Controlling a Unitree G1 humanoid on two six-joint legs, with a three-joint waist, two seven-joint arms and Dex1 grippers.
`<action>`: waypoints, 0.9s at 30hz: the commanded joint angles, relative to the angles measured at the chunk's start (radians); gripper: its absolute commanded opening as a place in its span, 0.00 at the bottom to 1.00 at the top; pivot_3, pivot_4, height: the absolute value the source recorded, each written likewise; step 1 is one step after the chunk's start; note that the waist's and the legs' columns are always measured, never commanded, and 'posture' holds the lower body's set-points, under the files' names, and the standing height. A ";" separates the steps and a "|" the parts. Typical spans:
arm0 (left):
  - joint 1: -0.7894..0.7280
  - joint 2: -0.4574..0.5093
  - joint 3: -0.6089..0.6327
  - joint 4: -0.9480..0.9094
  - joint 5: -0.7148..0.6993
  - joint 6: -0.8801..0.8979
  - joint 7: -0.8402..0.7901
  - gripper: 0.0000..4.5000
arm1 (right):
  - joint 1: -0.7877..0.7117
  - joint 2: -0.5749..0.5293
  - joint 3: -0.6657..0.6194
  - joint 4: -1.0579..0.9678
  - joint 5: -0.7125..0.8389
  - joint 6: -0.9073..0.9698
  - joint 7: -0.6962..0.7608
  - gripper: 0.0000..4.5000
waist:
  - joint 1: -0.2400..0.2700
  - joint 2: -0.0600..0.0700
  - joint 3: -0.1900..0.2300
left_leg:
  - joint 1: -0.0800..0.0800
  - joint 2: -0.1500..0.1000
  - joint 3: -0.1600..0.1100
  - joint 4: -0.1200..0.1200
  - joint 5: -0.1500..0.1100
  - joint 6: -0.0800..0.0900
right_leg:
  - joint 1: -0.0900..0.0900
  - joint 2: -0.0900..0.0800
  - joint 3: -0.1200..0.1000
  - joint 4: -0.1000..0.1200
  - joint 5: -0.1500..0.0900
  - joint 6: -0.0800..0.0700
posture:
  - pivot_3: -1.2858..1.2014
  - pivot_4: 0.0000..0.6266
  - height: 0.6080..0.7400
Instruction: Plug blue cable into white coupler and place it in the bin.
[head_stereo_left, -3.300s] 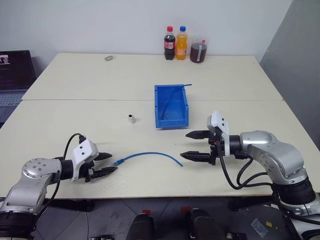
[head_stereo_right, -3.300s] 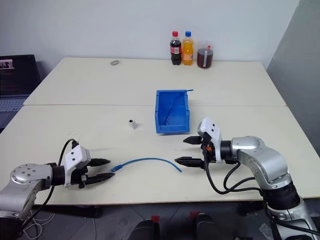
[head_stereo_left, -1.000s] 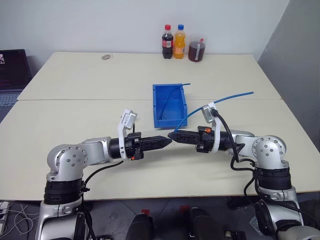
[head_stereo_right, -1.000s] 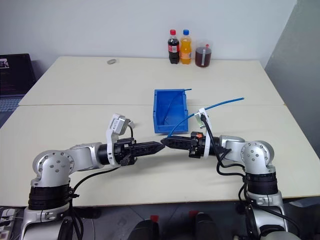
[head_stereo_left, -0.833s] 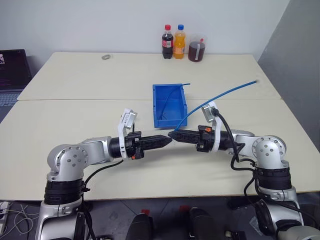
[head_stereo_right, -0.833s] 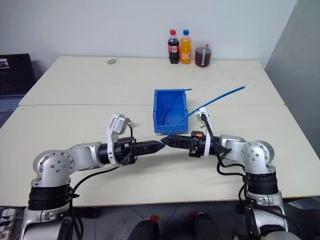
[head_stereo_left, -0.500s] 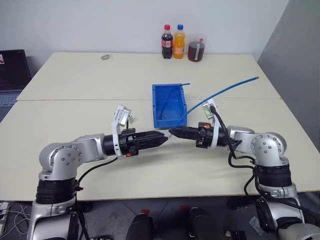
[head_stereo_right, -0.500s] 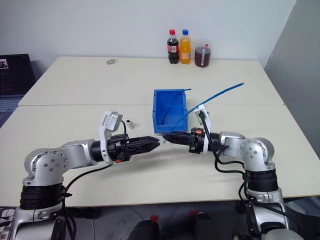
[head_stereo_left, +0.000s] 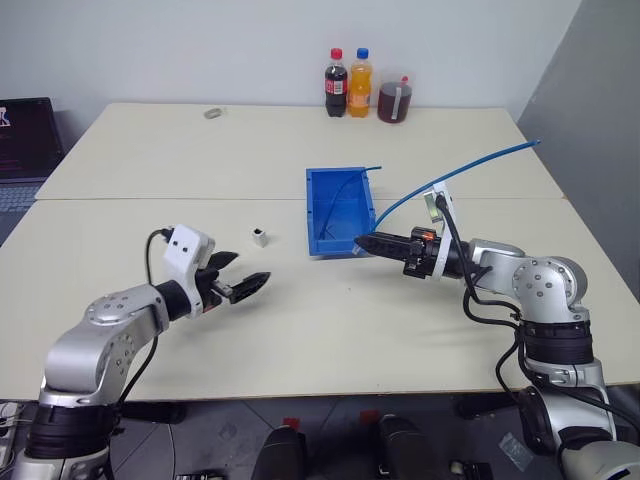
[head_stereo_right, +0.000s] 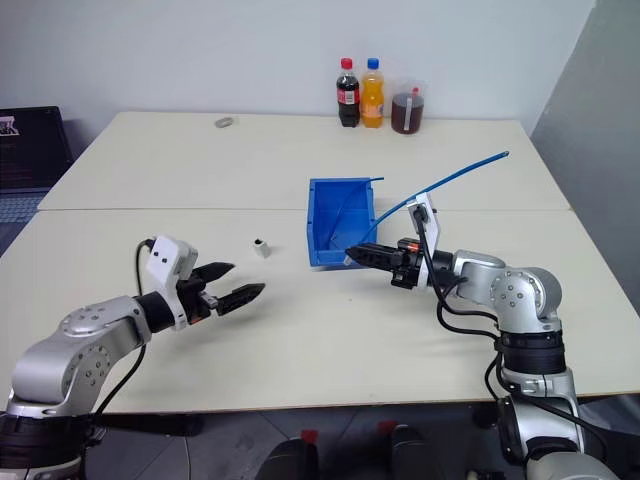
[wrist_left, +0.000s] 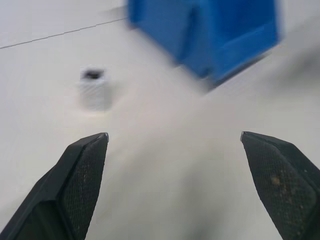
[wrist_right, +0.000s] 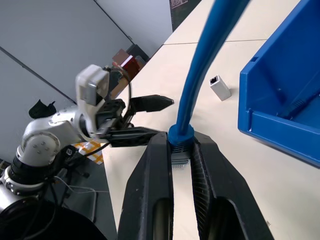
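The white coupler (head_stereo_left: 260, 238) has a dark opening on top (head_stereo_left: 259, 232), so its empty socket will accept the clear plug and stay on it when I push.
My right gripper (head_stereo_left: 362, 243) is shut on the blue cable (head_stereo_left: 460, 178) just behind its clear plug (wrist_right: 178, 159), right at the bin's front corner. From there the cable arcs up and away to the right. The white coupler (head_stereo_left: 260, 237) stands alone on the table left of the bin (head_stereo_left: 322, 243), socket opening up. My left gripper (head_stereo_left: 245, 283) hovers low over the table, nearer than the coupler and to its left, open and empty. The left wrist view has the coupler (wrist_left: 94, 90) ahead of the left finger's tip.
A second thin blue cable (head_stereo_left: 345, 190) lies inside the bin and pokes over its back rim. Two bottles (head_stereo_left: 348, 85) and a cup of dark drink (head_stereo_left: 395, 102) stand at the table's far edge, a small grey object (head_stereo_left: 212, 113) far left, a laptop (head_stereo_left: 25, 135) beyond the left edge.
My left gripper, shut and tip to tip with the right one a second ago, has opened and swung left and down. The right gripper has carried the cable's plug end slightly toward the bin.
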 joint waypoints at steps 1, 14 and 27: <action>-0.058 -0.041 -0.027 0.106 0.103 -0.145 0.030 0.99 | -0.008 0.000 -0.011 -0.034 0.005 -0.022 0.005 0.05 | 0.005 0.000 0.000 | 0.000 0.000 0.000 0.000 0.000 0.000 | 0.000 0.000 0.000 0.000 0.000 0.000 | 0.52 0.24 1.00; -0.407 -0.183 -0.143 0.739 0.281 -0.451 -0.059 0.99 | -0.015 -0.016 -0.013 -0.059 -0.003 -0.035 -0.005 0.05 | -0.001 0.000 0.000 | -0.003 -0.001 0.001 0.001 0.000 0.000 | -0.001 -0.001 -0.001 0.000 0.001 0.001 | 0.52 0.24 1.00; -0.466 -0.201 -0.118 0.893 0.284 -0.490 -0.126 0.71 | 0.035 -0.033 -0.044 -0.118 0.023 -0.013 -0.036 0.05 | 0.000 -0.001 -0.001 | -0.003 -0.001 0.000 0.001 0.000 0.000 | -0.001 -0.002 -0.001 0.001 0.001 0.001 | 0.52 0.24 1.00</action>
